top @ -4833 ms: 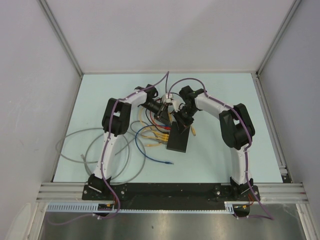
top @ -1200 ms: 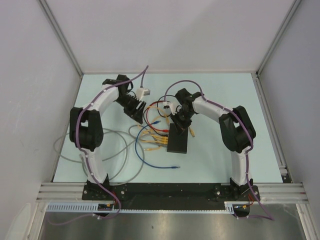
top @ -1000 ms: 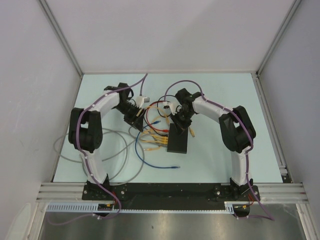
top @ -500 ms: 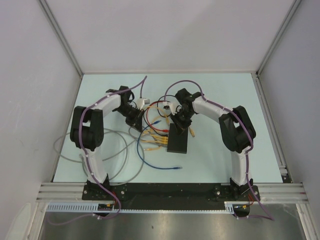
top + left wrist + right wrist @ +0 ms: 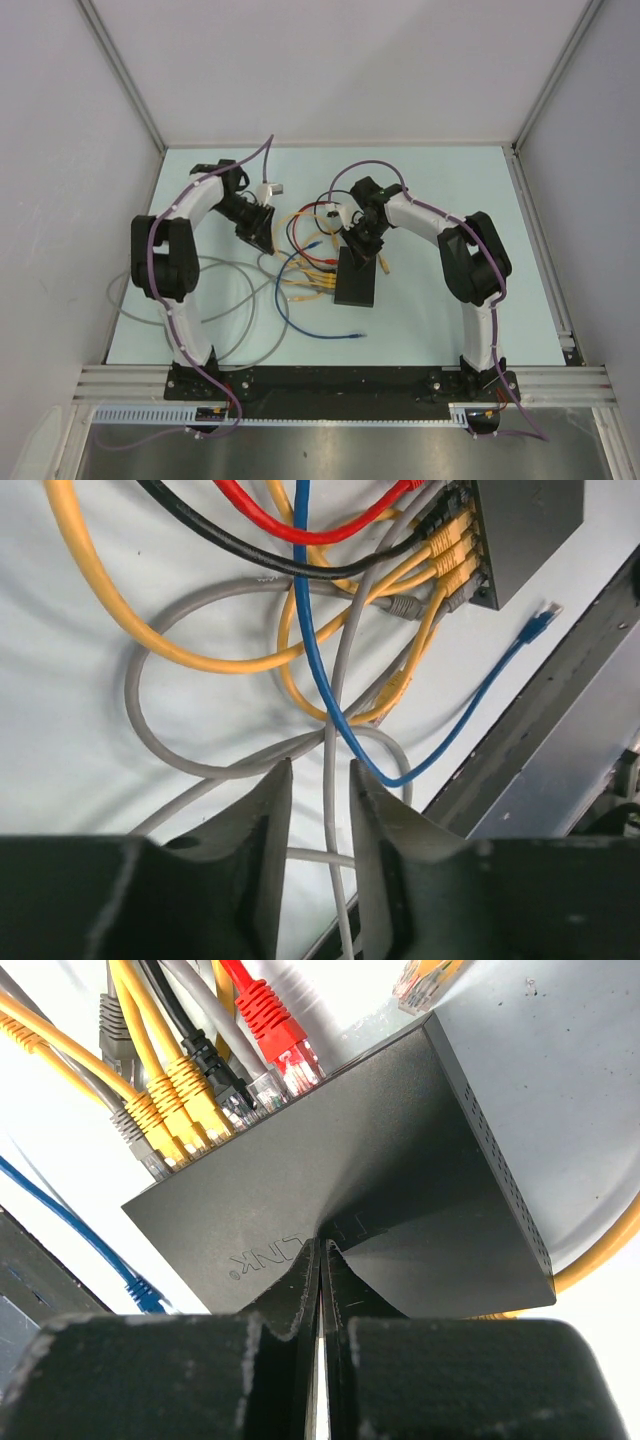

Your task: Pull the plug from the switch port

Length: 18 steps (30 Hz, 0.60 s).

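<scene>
My left gripper should pick up the blue cable and move it out of the way before pulling plugs, because it lies loose across the yellow and grey cables.
The black switch lies mid-table with its sockets facing left. In the right wrist view the switch holds a red plug, a black plug, yellow plugs and a grey plug. My right gripper is shut, its tips pressed on the switch's top; from above it is at the switch's far end. My left gripper is left of the switch, open and empty. In its wrist view the left gripper hovers over a grey cable, with the switch at top right.
Cables tangle left of the switch: red, yellow, and a blue one ending in a loose plug. Grey cable loops spread to the left edge. A loose yellow plug lies right of the switch. A black rail runs along the front.
My left arm has drawn back from the switch and shifted left and further from the cable tangle. My right gripper has stayed pressed on the switch, which has not moved.
</scene>
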{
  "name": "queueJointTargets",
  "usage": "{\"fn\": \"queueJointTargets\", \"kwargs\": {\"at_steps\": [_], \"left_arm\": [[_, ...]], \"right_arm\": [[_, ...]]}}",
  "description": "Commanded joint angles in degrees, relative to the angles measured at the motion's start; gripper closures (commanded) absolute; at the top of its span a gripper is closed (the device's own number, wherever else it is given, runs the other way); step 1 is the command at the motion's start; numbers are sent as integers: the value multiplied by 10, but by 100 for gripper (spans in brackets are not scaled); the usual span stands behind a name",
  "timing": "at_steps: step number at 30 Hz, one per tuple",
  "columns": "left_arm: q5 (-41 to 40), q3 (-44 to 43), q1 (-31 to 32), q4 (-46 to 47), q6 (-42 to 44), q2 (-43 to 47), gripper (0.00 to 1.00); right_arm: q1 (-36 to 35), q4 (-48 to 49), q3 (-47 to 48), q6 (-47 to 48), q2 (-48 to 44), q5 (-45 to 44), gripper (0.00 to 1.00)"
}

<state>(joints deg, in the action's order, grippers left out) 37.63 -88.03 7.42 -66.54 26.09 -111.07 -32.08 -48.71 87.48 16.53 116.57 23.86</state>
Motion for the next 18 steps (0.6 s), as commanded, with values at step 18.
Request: {"fn": "queueJointTargets", "kwargs": {"at_steps": [18], "left_arm": [[45, 51, 63, 125, -66, -48, 50]], "right_arm": [[-2, 1, -4, 17, 32, -59, 98]]}}
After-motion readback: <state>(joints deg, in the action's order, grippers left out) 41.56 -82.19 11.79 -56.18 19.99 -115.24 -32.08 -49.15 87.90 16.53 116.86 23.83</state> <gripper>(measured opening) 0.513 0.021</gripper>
